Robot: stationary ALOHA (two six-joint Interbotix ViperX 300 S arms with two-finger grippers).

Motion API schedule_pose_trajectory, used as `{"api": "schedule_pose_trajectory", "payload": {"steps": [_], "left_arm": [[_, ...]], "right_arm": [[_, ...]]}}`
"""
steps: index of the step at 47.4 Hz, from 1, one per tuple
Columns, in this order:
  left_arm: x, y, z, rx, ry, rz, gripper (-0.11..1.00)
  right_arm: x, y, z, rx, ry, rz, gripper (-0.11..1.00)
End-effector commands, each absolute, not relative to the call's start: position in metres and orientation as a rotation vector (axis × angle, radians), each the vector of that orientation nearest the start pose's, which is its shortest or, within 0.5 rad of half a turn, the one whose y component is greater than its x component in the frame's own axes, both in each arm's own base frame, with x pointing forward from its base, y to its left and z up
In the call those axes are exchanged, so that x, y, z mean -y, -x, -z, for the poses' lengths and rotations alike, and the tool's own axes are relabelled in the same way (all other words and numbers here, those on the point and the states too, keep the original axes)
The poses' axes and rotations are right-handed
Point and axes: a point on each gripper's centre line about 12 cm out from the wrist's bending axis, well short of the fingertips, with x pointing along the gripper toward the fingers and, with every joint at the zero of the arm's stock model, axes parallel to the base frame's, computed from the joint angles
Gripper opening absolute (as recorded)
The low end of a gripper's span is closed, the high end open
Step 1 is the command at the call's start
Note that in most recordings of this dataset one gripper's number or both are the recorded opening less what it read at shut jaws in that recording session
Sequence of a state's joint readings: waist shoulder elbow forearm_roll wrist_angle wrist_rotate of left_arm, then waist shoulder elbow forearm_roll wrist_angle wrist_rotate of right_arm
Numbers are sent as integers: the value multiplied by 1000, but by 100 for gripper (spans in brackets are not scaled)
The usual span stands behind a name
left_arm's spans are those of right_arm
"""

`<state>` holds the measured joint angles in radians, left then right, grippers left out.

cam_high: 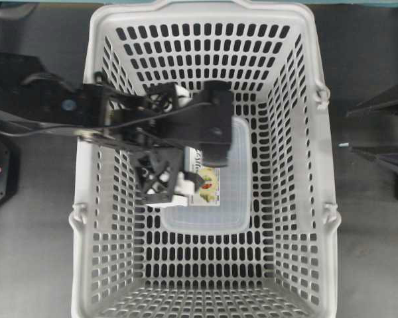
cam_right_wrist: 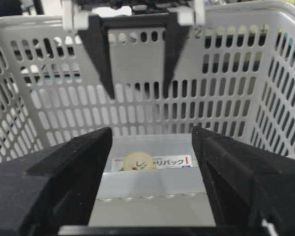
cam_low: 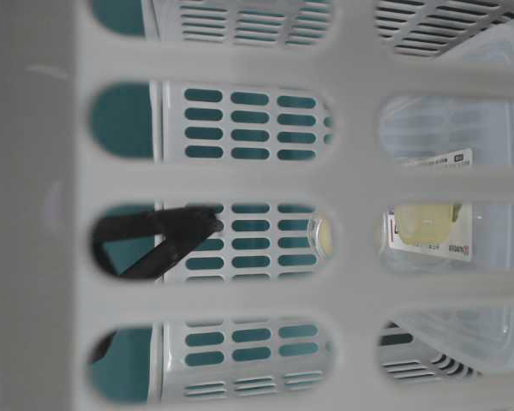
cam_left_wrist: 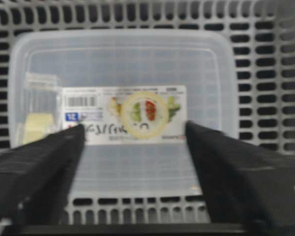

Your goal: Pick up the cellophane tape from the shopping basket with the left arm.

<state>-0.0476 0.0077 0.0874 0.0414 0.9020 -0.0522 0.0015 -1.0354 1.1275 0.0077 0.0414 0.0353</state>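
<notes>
The open fingers of my left gripper are lined up astride the cellophane tape (cam_left_wrist: 144,114). They should keep going down until they are on either side of the tape's outer rim (cam_left_wrist: 164,114), then close.
The cellophane tape (cam_left_wrist: 143,115) is a small pale yellowish ring lying on the label of a clear container inside the light grey shopping basket (cam_high: 322,218). It also shows in the right wrist view (cam_right_wrist: 135,161) and in the overhead view (cam_high: 206,177). The left arm reaches in from the left. My left gripper (cam_left_wrist: 133,128) is open and empty, hanging above the container with the tape just beyond its tips; it also shows in the overhead view (cam_high: 179,182) and the right wrist view (cam_right_wrist: 137,91). My right gripper (cam_right_wrist: 152,135) is open and empty, outside the basket's right wall (cam_high: 361,132).
The large clear container (cam_high: 235,199) with a colourful label (cam_left_wrist: 88,105) covers much of the basket floor. A pale yellowish piece under clear wrap (cam_left_wrist: 37,125) sits at one end of it; I cannot tell what it is. The slotted walls (cam_right_wrist: 226,108) stand high all round.
</notes>
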Motion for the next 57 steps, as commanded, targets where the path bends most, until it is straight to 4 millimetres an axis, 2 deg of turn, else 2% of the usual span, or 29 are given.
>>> {"api": "schedule_pose_trajectory", "payload": {"steps": [1,9,21,49,57], "left_arm": [[19,-434,-307,-999,-28,6,89],[19,-448,-281,-1095,-36,6,90],[30,-458,-248,-1170,-49,22,91],[26,-456,-199,-1265,-57,20,91],[29,-454,-195,-1251,-60,26,90]], "right_arm": [[-1,-190,-297,-104,-47,-1,64],[-1,-190,-297,-101,-46,-1,64],[-1,-190,-294,-107,-50,-1,64],[-1,-190,-292,-87,-54,-1,64],[0,-190,-291,-89,-54,1,64]]}}
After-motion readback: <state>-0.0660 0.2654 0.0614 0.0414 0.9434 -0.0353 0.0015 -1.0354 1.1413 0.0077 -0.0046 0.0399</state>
